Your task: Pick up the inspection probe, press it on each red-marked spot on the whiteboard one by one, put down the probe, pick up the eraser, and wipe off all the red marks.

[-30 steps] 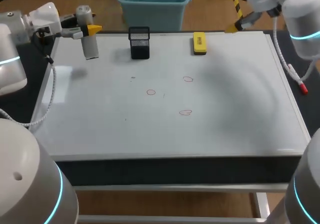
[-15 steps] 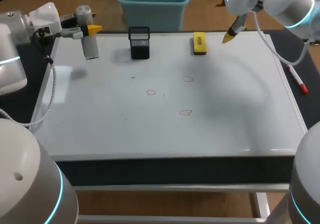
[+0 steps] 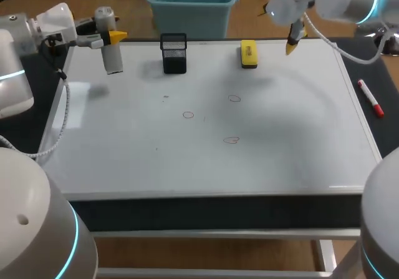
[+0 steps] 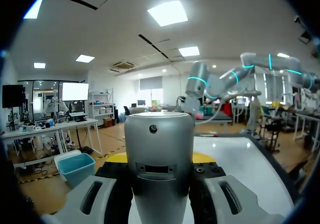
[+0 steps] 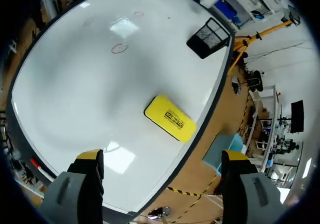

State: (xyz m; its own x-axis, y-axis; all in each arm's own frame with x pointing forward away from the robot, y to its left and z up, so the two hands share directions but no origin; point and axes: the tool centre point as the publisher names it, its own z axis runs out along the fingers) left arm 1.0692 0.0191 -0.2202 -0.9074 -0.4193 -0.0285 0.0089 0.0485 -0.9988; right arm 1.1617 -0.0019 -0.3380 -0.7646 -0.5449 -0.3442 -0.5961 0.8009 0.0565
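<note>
My gripper will wipe the eraser across the red circle (image 3: pixel 188 115), and that circle will come off clean because it is only a thin outline on the shiny whiteboard (image 3: pixel 181 148).
The inspection probe (image 3: pixel 111 51), a grey cylinder, hangs upright above the table's far left corner. My left gripper (image 3: pixel 115 37) is shut on it. In the left wrist view the probe (image 4: pixel 159 159) fills the space between the fingers. The yellow eraser (image 3: pixel 248 53) lies at the back of the whiteboard (image 3: pixel 287 129). My right gripper (image 3: pixel 293 42) hovers open just right of the eraser. In the right wrist view the eraser (image 5: pixel 170 118) lies ahead of that gripper (image 5: pixel 162 159), between its spread fingers. Three small red circles (image 3: pixel 188 115) (image 3: pixel 234 98) (image 3: pixel 231 140) mark the board's middle.
A black mesh holder (image 3: pixel 174 53) stands at the board's back edge, left of the eraser, and shows as holder (image 5: pixel 209 36) in the right wrist view. A red marker (image 3: pixel 369 98) lies on the dark strip right of the board.
My right arm has swung in from the back right corner, bringing its open gripper close to the eraser. The left arm and the probe have not moved.
</note>
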